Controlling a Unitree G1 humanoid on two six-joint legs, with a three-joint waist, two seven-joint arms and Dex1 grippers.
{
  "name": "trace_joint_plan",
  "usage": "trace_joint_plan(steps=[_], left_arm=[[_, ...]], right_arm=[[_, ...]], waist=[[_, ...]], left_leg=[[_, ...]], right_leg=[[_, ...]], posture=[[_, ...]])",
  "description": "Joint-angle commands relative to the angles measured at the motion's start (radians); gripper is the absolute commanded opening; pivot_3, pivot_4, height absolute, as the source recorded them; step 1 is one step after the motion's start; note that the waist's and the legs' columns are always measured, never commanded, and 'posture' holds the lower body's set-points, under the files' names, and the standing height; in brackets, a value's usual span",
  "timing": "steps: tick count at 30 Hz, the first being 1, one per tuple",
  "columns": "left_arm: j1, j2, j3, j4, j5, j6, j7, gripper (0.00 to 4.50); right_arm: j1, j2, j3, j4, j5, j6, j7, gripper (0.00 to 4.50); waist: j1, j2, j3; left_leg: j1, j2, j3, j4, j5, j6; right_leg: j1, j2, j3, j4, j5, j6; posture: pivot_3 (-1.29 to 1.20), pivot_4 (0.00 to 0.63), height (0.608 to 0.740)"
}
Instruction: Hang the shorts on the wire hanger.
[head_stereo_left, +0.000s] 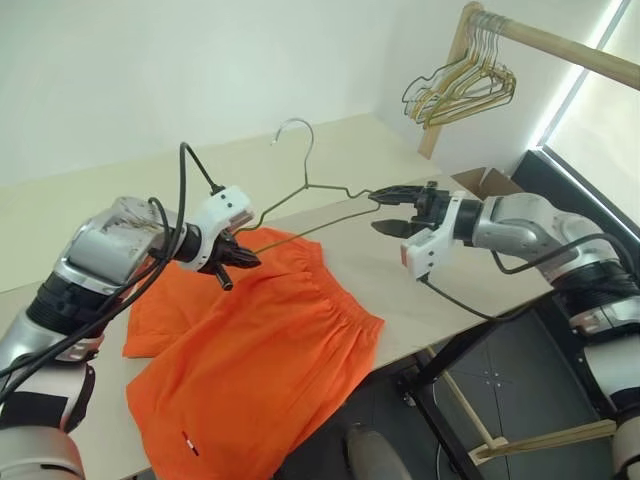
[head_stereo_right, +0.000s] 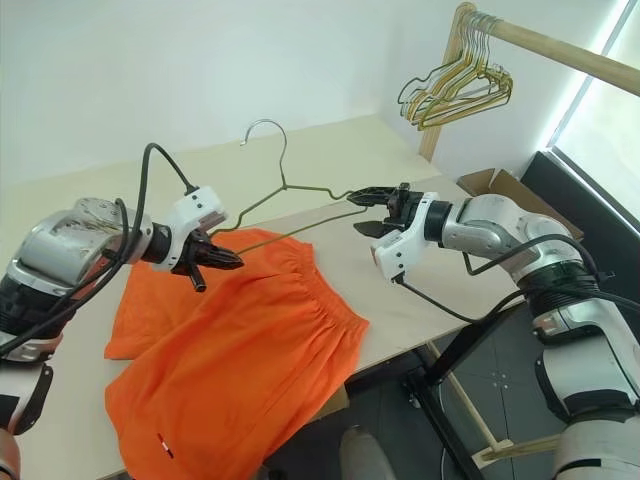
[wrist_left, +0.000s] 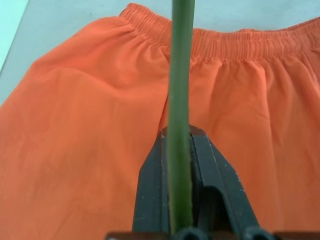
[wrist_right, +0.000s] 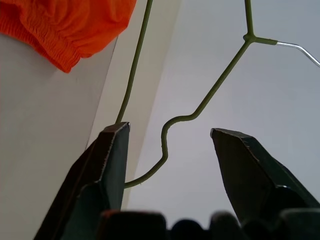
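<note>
My left gripper holds the wire hanger's end (head_stereo_left: 240, 232) that must go into the waistband. So my right gripper should first grab the hanger by its other corner (head_stereo_left: 377, 207).
The bright orange shorts (head_stereo_left: 260, 340) lie spread on the pale table (head_stereo_left: 420, 295), with the gathered waistband toward the right and one side hanging over the front edge. The wire hanger (head_stereo_left: 305, 172) is held above them, its hook pointing up and away. My left gripper (head_stereo_left: 245, 258) is shut on the hanger's left end; in the left wrist view the wire (wrist_left: 180, 75) runs between its closed fingers (wrist_left: 150, 190) over the shorts (wrist_left: 85, 125). My right gripper (head_stereo_left: 380, 212) is open at the hanger's right corner (wrist_right: 165, 145), which runs behind one of the spread fingers.
A bunch of gold and dark wire hangers (head_stereo_left: 460, 90) hangs on a wooden rail (head_stereo_left: 560, 45) at the back right. An open cardboard box (head_stereo_left: 490, 182) sits by the table's far right corner. The table's front edge drops off just past the shorts.
</note>
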Motion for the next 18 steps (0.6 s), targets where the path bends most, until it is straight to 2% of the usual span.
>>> trace_joint_plan(steps=[1, 3, 5, 8, 15, 18], left_arm=[[0.047, 0.071, 0.022, -0.065, 0.059, -0.134, -0.04, 0.0], [0.088, 0.105, 0.023, -0.094, 0.091, -0.234, -0.065, 0.0], [0.117, 0.126, 0.028, -0.111, 0.122, -0.318, -0.085, 0.0], [0.132, 0.131, 0.054, -0.128, 0.129, -0.38, -0.112, 0.0], [0.142, 0.117, 0.094, -0.192, 0.113, -0.365, -0.128, 0.0], [0.158, 0.115, 0.106, -0.215, 0.111, -0.357, -0.126, 0.0]], right_arm=[[0.032, -0.03, -0.06, -0.139, 0.419, 0.293, 0.35, 4.49], [0.007, -0.033, -0.088, -0.207, 0.592, 0.59, 0.542, 4.49], [-0.047, -0.031, -0.097, -0.234, 0.669, 0.834, 0.666, 4.49], [-0.127, -0.012, -0.074, -0.228, 0.669, 1.022, 0.807, 4.49], [-0.218, 0.086, -0.004, -0.145, 0.508, 1.178, 0.888, 4.49], [-0.226, 0.107, 0.02, -0.139, 0.439, 1.185, 0.904, 4.49]], waist=[[-0.002, 0.0, 0.0], [-0.003, 0.0, 0.0], [0.004, 0.0, 0.0], [0.017, 0.001, -0.001], [0.058, 0.002, -0.006], [0.072, 0.002, -0.006]], left_leg=[[0.0, 0.0, 0.0, 0.0, 0.0, 0.001], [0.0, 0.001, 0.0, 0.0, -0.002, 0.004], [0.0, 0.001, 0.0, 0.001, -0.005, 0.008], [0.0, 0.0, -0.001, 0.003, -0.006, 0.01], [-0.003, -0.001, 0.0, 0.004, -0.006, 0.011], [-0.006, -0.002, -0.001, 0.006, -0.006, 0.011]], right_leg=[[0.0, 0.0, 0.0, 0.0, 0.0, 0.0], [0.001, 0.0, 0.0, 0.0, 0.0, 0.0], [0.001, 0.0, 0.0, 0.001, 0.0, 0.0], [0.0, 0.0, 0.0, 0.002, 0.0, 0.001], [-0.003, -0.001, 0.0, 0.002, 0.001, 0.001], [-0.005, -0.002, 0.0, 0.002, 0.001, 0.001]], posture=[[-0.14, 0.014, 0.74], [-0.14, 0.015, 0.74], [-0.13, 0.014, 0.74], [-0.13, 0.012, 0.74], [-0.1, 0.013, 0.74], [-0.08, 0.01, 0.74]])
